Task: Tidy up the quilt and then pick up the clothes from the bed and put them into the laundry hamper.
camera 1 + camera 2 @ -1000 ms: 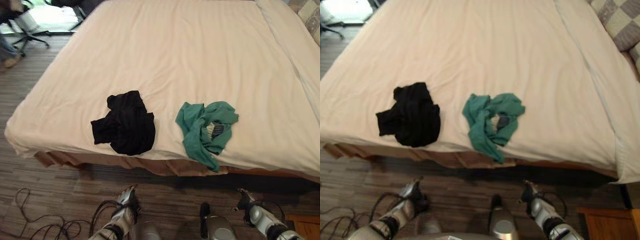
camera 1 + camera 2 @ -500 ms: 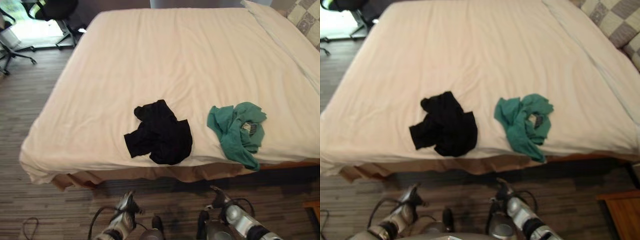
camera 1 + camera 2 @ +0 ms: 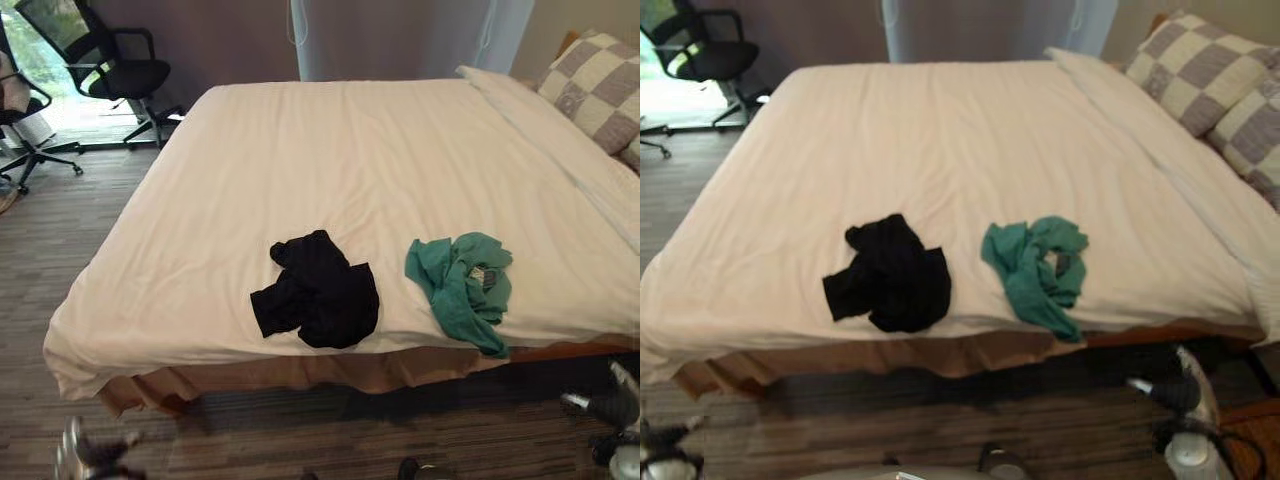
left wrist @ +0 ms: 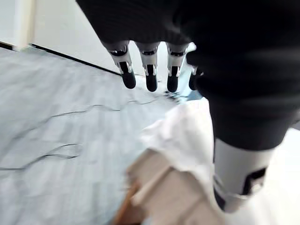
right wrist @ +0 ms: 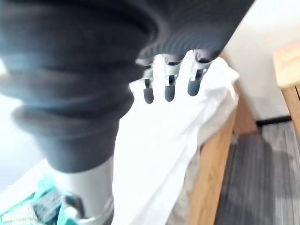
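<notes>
The green garment (image 3: 455, 283) is loosely bunched up with a limp tail (image 3: 484, 338), so I expect it to come up in one piece and hang in soft folds when I lift it.
A cream quilt (image 3: 350, 160) lies spread flat over the bed. Near the bed's front edge a crumpled black garment (image 3: 318, 292) lies to the left of a bunched green garment (image 3: 462, 285). My left hand (image 3: 80, 455) hangs low over the floor at the lower left, well short of the bed. In its wrist view the left hand (image 4: 149, 70) has straight fingers and holds nothing. My right hand (image 3: 610, 405) hangs low at the lower right, beside the bed's front corner. The right hand (image 5: 168, 84) is also open and empty, with the green garment (image 5: 28, 211) showing past it.
Two black office chairs (image 3: 120, 70) stand on the wooden floor at the far left. Checked pillows (image 3: 600, 90) lie at the bed's head on the right, and a pale curtain (image 3: 400, 40) hangs behind. A wooden cabinet (image 3: 1250, 435) stands by my right hand.
The camera has tilted up, bringing the far wall and pillows into view. Both hands have swung outward from the bottom middle to the lower corners. The clothes lie as before.
</notes>
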{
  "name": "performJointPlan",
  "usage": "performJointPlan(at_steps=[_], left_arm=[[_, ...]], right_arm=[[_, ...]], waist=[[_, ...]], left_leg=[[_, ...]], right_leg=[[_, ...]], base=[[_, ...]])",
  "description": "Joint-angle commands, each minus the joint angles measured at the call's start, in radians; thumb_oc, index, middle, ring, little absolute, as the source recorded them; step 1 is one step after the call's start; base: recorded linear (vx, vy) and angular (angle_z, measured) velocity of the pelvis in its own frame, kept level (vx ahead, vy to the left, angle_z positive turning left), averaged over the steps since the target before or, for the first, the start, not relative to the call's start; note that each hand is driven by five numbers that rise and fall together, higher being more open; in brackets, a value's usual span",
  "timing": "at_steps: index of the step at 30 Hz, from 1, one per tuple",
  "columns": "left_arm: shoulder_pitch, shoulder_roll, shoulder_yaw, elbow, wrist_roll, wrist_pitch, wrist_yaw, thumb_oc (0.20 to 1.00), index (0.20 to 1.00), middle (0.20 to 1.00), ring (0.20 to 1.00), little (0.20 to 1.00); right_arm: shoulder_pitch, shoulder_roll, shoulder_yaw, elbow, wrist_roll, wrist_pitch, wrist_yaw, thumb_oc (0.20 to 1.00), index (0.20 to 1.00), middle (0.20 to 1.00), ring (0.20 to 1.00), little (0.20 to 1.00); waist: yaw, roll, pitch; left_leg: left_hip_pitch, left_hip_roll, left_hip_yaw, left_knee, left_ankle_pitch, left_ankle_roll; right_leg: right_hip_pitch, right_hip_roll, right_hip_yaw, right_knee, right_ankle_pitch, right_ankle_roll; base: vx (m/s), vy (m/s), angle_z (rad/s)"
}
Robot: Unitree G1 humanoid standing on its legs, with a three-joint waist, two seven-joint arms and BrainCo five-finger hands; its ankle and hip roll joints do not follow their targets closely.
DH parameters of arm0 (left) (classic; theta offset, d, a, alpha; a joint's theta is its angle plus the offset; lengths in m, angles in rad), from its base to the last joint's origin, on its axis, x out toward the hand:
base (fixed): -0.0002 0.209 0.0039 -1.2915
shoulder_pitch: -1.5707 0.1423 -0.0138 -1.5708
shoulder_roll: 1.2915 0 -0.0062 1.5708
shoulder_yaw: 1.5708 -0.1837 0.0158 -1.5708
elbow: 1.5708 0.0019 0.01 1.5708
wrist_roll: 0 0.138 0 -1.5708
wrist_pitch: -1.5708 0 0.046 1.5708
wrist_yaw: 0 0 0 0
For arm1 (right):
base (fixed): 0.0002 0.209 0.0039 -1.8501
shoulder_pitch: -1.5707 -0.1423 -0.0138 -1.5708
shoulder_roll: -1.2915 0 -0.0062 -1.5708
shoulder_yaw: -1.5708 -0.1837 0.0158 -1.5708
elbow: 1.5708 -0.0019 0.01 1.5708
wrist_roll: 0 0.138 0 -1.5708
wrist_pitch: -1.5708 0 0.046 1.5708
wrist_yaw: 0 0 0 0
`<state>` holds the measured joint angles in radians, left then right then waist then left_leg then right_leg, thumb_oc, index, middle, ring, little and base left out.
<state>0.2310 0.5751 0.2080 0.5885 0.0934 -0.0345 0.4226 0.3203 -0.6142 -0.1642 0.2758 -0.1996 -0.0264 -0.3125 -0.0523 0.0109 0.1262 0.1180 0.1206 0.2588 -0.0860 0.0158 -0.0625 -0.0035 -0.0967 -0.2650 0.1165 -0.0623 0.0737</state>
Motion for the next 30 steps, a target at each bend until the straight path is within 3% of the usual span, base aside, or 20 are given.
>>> performJointPlan(at_steps=[1,6,11,16,19,20,21,23,24,30], left_arm=[[-0.123,0.136,0.029,-0.136,0.118,-0.111,0.060,1.000,1.000,1.000,1.000,1.000],[-0.323,0.233,-0.103,-0.264,0.156,-0.128,0.009,1.000,1.000,1.000,1.000,1.000],[-0.557,0.291,-0.357,-0.261,0.358,-0.063,-0.041,1.000,1.000,1.000,1.000,1.000],[-0.767,0.227,-0.535,-0.154,0.443,-0.012,-0.078,1.000,1.000,1.000,1.000,1.000],[-0.876,0.138,-0.614,0.007,0.452,0.027,-0.077,1.000,1.000,1.000,1.000,1.000],[-0.930,0.072,-0.647,0.134,0.448,0.052,-0.090,1.000,1.000,1.000,1.000,1.000],[-0.936,0.069,-0.650,0.139,0.448,0.050,-0.088,1.000,1.000,1.000,1.000,1.000],[-0.958,0.011,-0.665,0.241,0.438,0.065,-0.115,0.523,0.523,0.523,0.523,0.523],[-0.973,-0.019,-0.679,0.295,0.434,0.067,-0.131,0.200,0.200,0.200,0.200,0.200],[-0.799,-0.157,-0.600,0.250,0.309,0.059,-0.147,0.200,0.200,0.200,0.200,0.200]], right_arm=[[-0.143,-0.037,0.002,-0.068,-0.119,-0.088,-0.067,1.000,1.000,1.000,1.000,1.000],[-0.298,-0.128,0.105,-0.133,-0.149,-0.102,-0.056,1.000,1.000,1.000,1.000,1.000],[-0.477,-0.151,0.243,-0.189,-0.159,-0.103,-0.040,1.000,1.000,1.000,1.000,1.000],[-0.544,-0.134,0.306,-0.221,-0.164,-0.104,-0.053,1.000,1.000,1.000,1.000,1.000],[-0.554,-0.096,0.331,-0.230,-0.149,-0.107,-0.057,1.000,1.000,1.000,1.000,1.000],[-0.548,-0.083,0.339,-0.252,-0.151,-0.110,-0.062,1.000,1.000,1.000,1.000,1.000],[-0.547,-0.084,0.336,-0.253,-0.151,-0.110,-0.062,1.000,1.000,1.000,1.000,1.000],[-0.531,-0.081,0.330,-0.271,-0.153,-0.109,-0.065,1.000,1.000,1.000,1.000,1.000],[-0.531,-0.083,0.330,-0.271,-0.155,-0.107,-0.066,1.000,1.000,1.000,1.000,1.000],[-0.575,-0.081,0.305,-0.268,-0.205,-0.061,-0.097,1.000,1.000,1.000,1.000,1.000]], waist=[[-0.010,-0.048,0.051],[-0.019,-0.044,0.078],[-0.051,-0.037,0.153],[-0.081,-0.034,0.207],[-0.101,-0.043,0.230],[-0.118,-0.051,0.244],[-0.117,-0.052,0.243],[-0.127,-0.054,0.251],[-0.127,-0.053,0.255],[-0.099,-0.045,0.258]], left_leg=[[0.019,0.041,0.004,0.000,-0.039,-0.065],[0.005,0.046,0.019,-0.001,-0.027,-0.067],[-0.060,0.051,0.055,0.001,-0.002,-0.066],[-0.146,0.056,0.098,0.004,0.032,-0.074],[-0.176,0.062,0.117,0.004,0.045,-0.077],[-0.187,0.065,0.122,0.006,0.045,-0.079],[-0.191,0.064,0.122,0.004,0.051,-0.078],[-0.192,0.068,0.126,0.005,0.048,-0.080],[-0.192,0.069,0.125,0.005,0.048,-0.080],[-0.190,0.069,0.102,0.002,0.045,-0.078]], right_leg=[[0.074,-0.097,-0.007,-0.146,0.057,0.131],[0.048,-0.097,0.006,-0.147,0.070,0.130],[-0.049,-0.097,0.048,-0.145,0.102,0.137],[-0.158,-0.097,0.078,-0.147,0.141,0.147],[-0.198,-0.098,0.090,-0.147,0.155,0.150],[-0.211,-0.097,0.092,-0.146,0.156,0.153],[-0.215,-0.098,0.093,-0.146,0.160,0.151],[-0.220,-0.100,0.088,-0.144,0.158,0.153],[-0.220,-0.102,0.086,-0.143,0.159,0.152],[-0.207,-0.110,0.067,-0.135,0.155,0.144]], base=[[-0.01,-0.040,-0.09],[-0.05,-0.031,-0.09],[-0.16,0.003,-0.21],[-0.14,0.010,-0.27],[-0.06,-0.011,-0.29],[-0.05,-0.015,-0.22],[-0.03,-0.015,-0.14],[0.00,-0.007,-0.07],[0.02,-0.017,-0.06],[0.02,-0.025,0.04]])
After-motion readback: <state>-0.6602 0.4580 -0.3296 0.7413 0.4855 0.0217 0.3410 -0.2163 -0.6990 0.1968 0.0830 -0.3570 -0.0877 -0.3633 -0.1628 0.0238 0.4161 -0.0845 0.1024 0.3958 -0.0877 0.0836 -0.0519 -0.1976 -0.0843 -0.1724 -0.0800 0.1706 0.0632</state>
